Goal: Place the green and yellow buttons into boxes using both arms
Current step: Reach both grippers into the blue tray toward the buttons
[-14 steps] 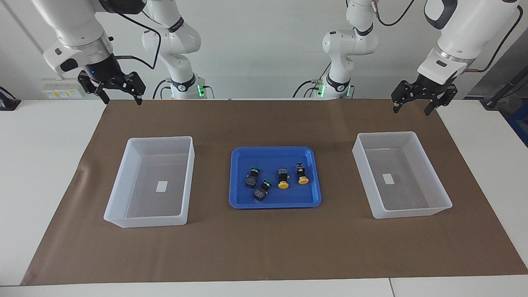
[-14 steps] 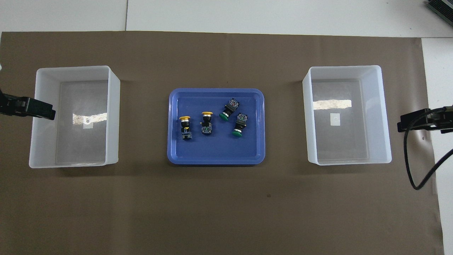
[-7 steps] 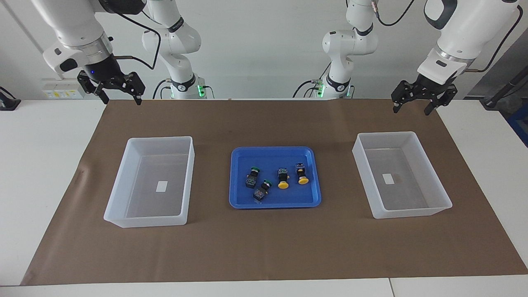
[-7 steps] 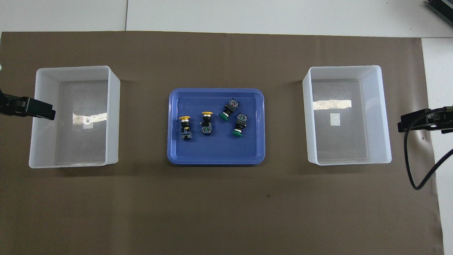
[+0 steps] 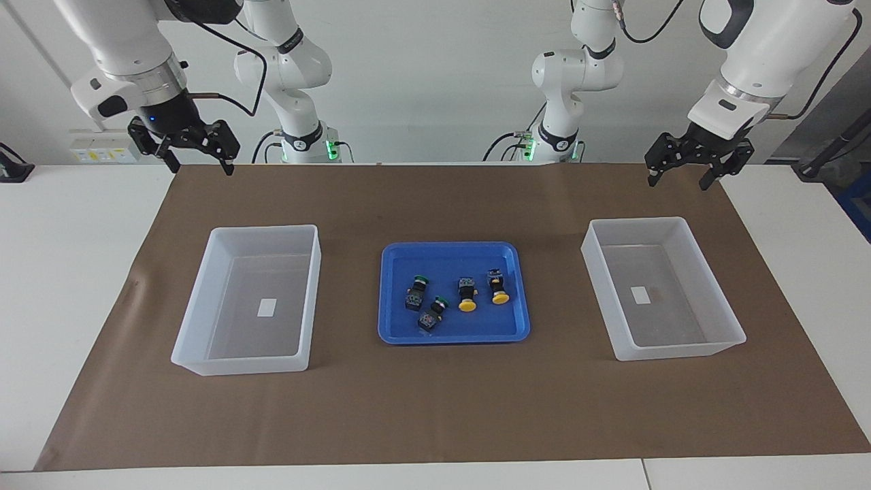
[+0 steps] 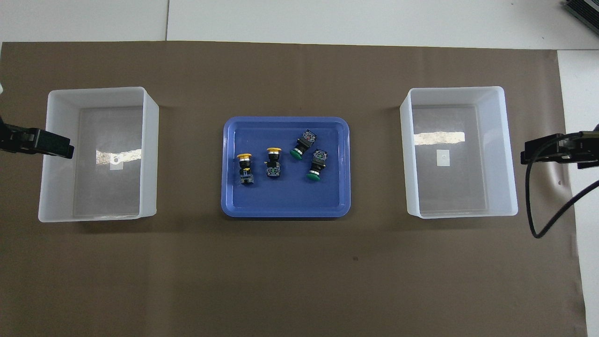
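Note:
My right gripper should stay on its way, since the green button nearer the robots is clear of the other green button (image 6: 303, 144). It should keep going toward that nearer button (image 6: 317, 165) until the fingers close.
Two green buttons (image 5: 416, 291) (image 5: 433, 314) and two yellow buttons (image 5: 467, 297) (image 5: 499, 288) lie on their sides in the blue tray (image 5: 449, 253). The overhead view shows the yellow pair (image 6: 244, 167) (image 6: 273, 162) toward the left arm's end and the green pair (image 6: 302, 144) (image 6: 317, 165) toward the right arm's end. One box (image 5: 267, 229) stands at the right arm's end, the other box (image 5: 636, 221) at the left arm's end. Neither box holds a button. My right gripper (image 5: 199, 167) and left gripper (image 5: 678, 182) hang open and empty, high over the mat's corners by the robots.
A brown mat (image 5: 435, 408) covers most of the white table. The blue tray (image 6: 285, 201) sits midway between the two boxes (image 6: 150, 154) (image 6: 405, 154). A black cable (image 6: 538, 224) hangs from the right arm over the mat's edge.
The right gripper has shifted slightly and its cable has swung with it. The left gripper, buttons, tray and boxes have not moved.

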You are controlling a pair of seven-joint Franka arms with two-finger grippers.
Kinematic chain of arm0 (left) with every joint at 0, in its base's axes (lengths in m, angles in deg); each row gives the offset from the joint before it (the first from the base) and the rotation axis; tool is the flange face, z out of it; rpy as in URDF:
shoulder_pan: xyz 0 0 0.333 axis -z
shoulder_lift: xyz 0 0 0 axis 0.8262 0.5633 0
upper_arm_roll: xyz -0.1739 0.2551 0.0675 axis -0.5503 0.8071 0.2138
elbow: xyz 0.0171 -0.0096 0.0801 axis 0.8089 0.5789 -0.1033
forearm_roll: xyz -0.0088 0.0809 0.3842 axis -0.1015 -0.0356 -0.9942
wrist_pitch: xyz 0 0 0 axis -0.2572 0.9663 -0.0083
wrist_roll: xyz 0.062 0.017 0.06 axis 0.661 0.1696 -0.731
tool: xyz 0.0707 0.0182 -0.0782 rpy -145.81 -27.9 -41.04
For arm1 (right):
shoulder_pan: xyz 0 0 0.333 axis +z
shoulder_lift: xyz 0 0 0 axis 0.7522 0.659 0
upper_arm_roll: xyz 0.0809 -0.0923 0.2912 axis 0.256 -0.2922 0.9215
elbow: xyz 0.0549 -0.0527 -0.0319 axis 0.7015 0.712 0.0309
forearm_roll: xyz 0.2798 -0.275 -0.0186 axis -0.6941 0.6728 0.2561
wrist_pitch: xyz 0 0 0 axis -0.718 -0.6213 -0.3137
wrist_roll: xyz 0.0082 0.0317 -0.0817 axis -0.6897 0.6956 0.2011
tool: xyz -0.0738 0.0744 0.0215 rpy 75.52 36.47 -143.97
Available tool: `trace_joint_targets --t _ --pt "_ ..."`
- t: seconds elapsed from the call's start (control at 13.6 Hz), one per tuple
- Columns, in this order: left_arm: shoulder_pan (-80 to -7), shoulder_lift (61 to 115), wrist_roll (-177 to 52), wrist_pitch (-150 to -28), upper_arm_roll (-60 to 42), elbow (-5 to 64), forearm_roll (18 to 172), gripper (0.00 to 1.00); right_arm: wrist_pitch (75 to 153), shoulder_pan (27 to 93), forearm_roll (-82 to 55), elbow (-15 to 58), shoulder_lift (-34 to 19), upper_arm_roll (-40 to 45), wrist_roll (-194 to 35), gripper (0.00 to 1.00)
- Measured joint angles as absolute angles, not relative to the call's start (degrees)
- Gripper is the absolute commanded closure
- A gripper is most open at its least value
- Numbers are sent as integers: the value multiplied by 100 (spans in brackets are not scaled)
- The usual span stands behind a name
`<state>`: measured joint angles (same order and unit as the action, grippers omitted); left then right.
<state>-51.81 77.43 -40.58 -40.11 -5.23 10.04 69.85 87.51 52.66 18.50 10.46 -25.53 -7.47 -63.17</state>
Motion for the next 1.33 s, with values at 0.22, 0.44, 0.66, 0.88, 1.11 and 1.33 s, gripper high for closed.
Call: trace_joint_targets --t 0.22,0.44,0.66,0.88,1.11,1.33 --pt "-5175 7743 -4070 -4008 -524 1005 6986 0 9178 5739 1850 1095 -2250 -715 -5502 0" --pt "-5140 7743 -4072 -4001 -571 1006 6988 0 9819 6294 1847 1134 -1732 -700 -4602 0" --pt "-5074 7729 -4087 -3926 -602 1045 7005 0 10594 6846 1843 1162 -1089 -685 -3758 0" --pt "-4730 7561 -4491 -4655 -641 1606 7011 0 11352 7346 1843 1174 -469 -678 -3065 0" --pt "-4278 7227 -5029 -5806 -689 2713 7012 0 11711 7634 1843 1256 -190 -679 -2814 0" --pt "-4006 7198 -5379 -6426 -697 3283 7012 0 11954 7744 1843 1511 -153 -679 -2806 13"
